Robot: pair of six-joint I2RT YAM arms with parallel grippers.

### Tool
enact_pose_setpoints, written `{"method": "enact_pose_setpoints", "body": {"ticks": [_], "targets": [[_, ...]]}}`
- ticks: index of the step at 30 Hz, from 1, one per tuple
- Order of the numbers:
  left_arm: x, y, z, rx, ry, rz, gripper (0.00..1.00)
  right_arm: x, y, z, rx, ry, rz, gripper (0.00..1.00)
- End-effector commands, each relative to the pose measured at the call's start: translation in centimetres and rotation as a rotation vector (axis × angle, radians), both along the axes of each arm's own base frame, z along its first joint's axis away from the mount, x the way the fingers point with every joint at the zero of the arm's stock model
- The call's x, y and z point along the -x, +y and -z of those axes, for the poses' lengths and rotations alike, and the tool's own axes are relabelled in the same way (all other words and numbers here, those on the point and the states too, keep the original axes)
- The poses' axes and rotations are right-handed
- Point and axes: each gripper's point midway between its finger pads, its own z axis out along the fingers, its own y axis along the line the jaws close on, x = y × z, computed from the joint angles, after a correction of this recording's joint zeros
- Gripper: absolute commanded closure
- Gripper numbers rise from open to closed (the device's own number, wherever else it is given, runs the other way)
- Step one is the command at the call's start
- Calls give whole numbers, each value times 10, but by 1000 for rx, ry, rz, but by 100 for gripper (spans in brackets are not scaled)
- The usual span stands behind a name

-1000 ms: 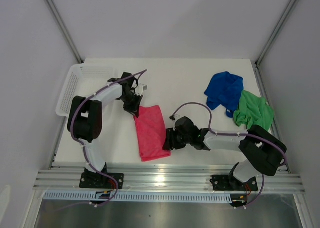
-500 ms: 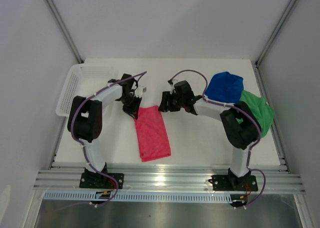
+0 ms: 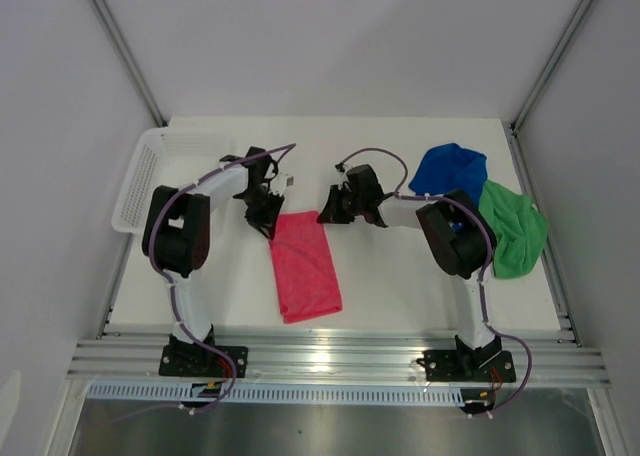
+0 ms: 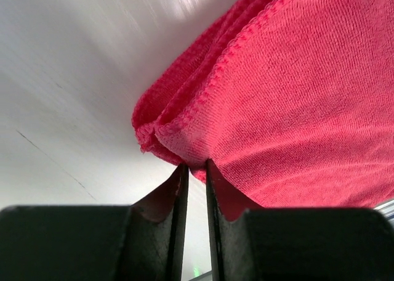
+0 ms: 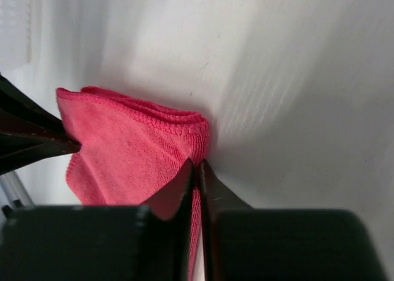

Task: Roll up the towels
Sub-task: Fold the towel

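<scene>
The pink-red towel slants with its near end [image 3: 312, 312] by the bar, so the robot's right gripper should pull the towel's far corner while the left gripper shifts the towel's near corner [image 3: 287, 317].
The pink-red towel [image 3: 303, 266] lies folded in a long strip near the table's middle. My left gripper [image 3: 270, 226] sits at its far left corner; in the left wrist view the jaws [image 4: 196, 165] stand a little apart with the towel's hem [image 4: 295, 96] at the tips. My right gripper [image 3: 326, 216] is at the far right corner, its jaws [image 5: 196, 162] shut on the towel's edge [image 5: 123, 151]. The blue towel [image 3: 452, 172] and the green towel [image 3: 512, 232] lie crumpled at the back right, touching each other.
A white mesh basket [image 3: 148, 172] stands at the table's left edge, behind the left arm. Grey walls close in the table on three sides. A metal rail [image 3: 330, 361] runs along the near edge by the arm bases.
My right arm swung from the towel's near right edge up to its far right corner and shut there. The left gripper stayed at the far left corner and its jaws parted slightly.
</scene>
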Motion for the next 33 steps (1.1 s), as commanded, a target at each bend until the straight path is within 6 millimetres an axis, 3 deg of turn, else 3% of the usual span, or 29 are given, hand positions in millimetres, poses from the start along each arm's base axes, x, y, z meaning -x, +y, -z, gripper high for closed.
{"method": "enact_pose_setpoints", "body": {"ticks": [1, 3, 4, 6, 8, 12, 15, 18, 19, 21, 27, 33], "targets": [[-22, 2, -11, -9, -50, 7, 80, -9, -13, 12, -44, 44, 84, 97], [-33, -1, -14, -6, -68, 5, 78, -24, -28, 5, -86, 45, 174, 100], [-35, -2, -16, 2, -69, 8, 72, -19, -38, 7, -88, 56, 206, 100], [-42, -10, -23, 36, -78, 11, 64, -28, -59, 3, -107, 49, 312, 100], [-52, -17, -41, 75, -117, 12, 56, -19, -78, 3, -102, 54, 373, 100], [-51, -33, -74, 168, -157, 22, 53, -11, -107, 0, -75, 21, 488, 100], [-27, -40, -84, 198, -131, 55, 52, 0, -113, -3, -80, 6, 485, 100], [28, -45, -55, 179, -17, 128, 50, 4, -115, -2, -69, 5, 465, 96], [37, -46, -50, 167, -4, 150, 51, 4, -116, -1, -70, 10, 469, 94], [67, -49, -33, 139, 62, 200, 50, 4, -118, 1, -71, 14, 480, 82], [97, -38, -20, 77, 136, 241, 50, 1, -129, 5, -52, 26, 534, 69], [120, -43, -11, 61, 183, 290, 50, -7, -129, 7, -47, 28, 546, 67]]}}
